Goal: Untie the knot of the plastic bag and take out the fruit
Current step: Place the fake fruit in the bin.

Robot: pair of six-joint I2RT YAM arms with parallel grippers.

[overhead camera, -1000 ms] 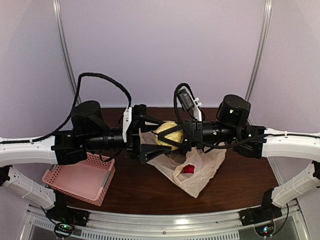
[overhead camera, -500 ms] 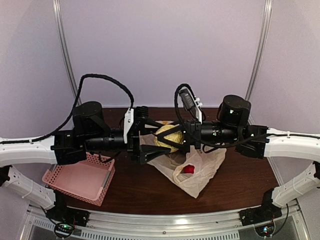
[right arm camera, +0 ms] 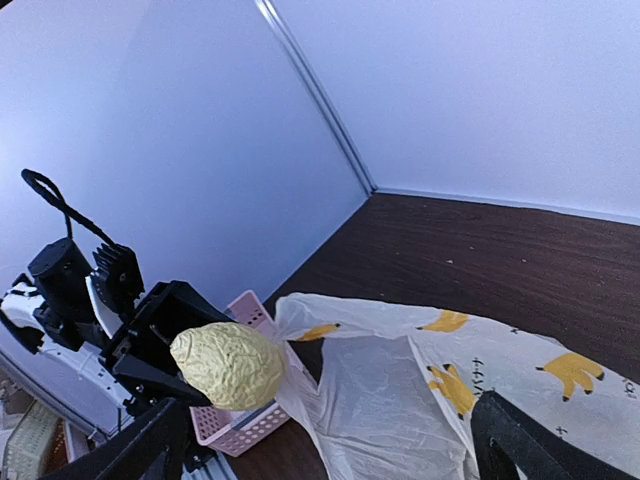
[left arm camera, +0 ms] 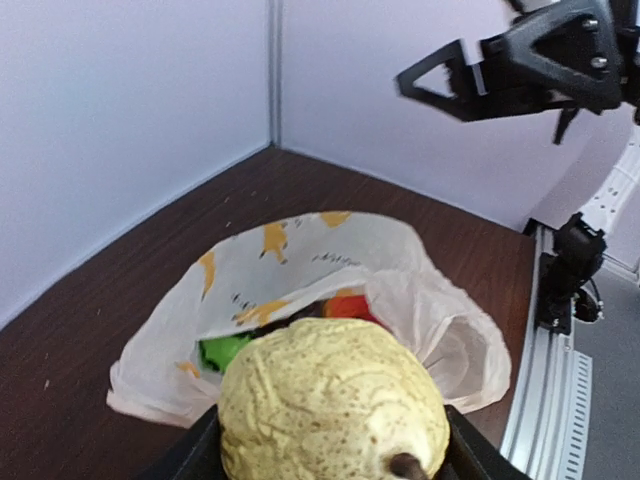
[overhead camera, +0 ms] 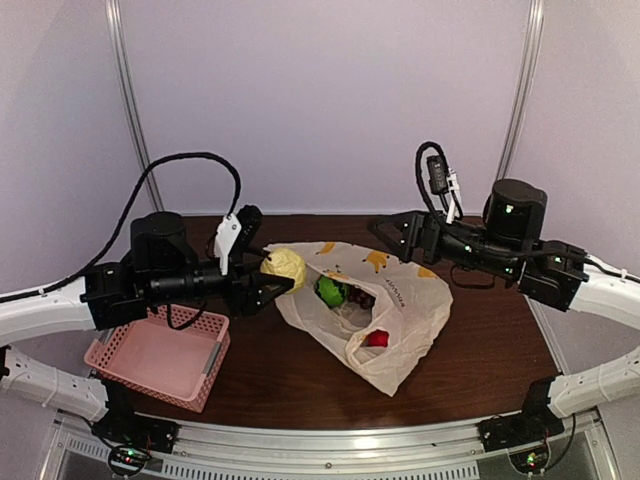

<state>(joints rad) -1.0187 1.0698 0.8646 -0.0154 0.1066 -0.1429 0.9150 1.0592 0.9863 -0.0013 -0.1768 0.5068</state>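
The yellow pear (overhead camera: 284, 268) is clear of the plastic bag and the pink basket (overhead camera: 152, 358) is empty, so my left gripper should go on heading there and release low inside.
The pale plastic bag (overhead camera: 400, 300) lies on the table with its mouth open toward the left; no knot shows. Inside it sit a green fruit (overhead camera: 330, 291), dark grapes (overhead camera: 362, 298) and a red piece (overhead camera: 377, 338). My left gripper (overhead camera: 275, 275) is shut on a yellow pear (overhead camera: 284, 267), held in the air just left of the bag's mouth. That pear (left arm camera: 335, 400) fills the left wrist view, with the bag (left arm camera: 300, 250) behind it. My right gripper (overhead camera: 385, 236) hangs open above the bag's far right side, holding nothing. The right wrist view shows the pear (right arm camera: 228, 365) and the bag (right arm camera: 400, 390).
A pink perforated basket (overhead camera: 160, 358) stands at the front left, under the left arm. Grey walls close the back and sides. The table's front edge runs along a metal rail (overhead camera: 330, 440).
The right gripper opened, let go of the pear and drew back up to the right. The left arm pulled left with the pear. The bag's inside now shows.
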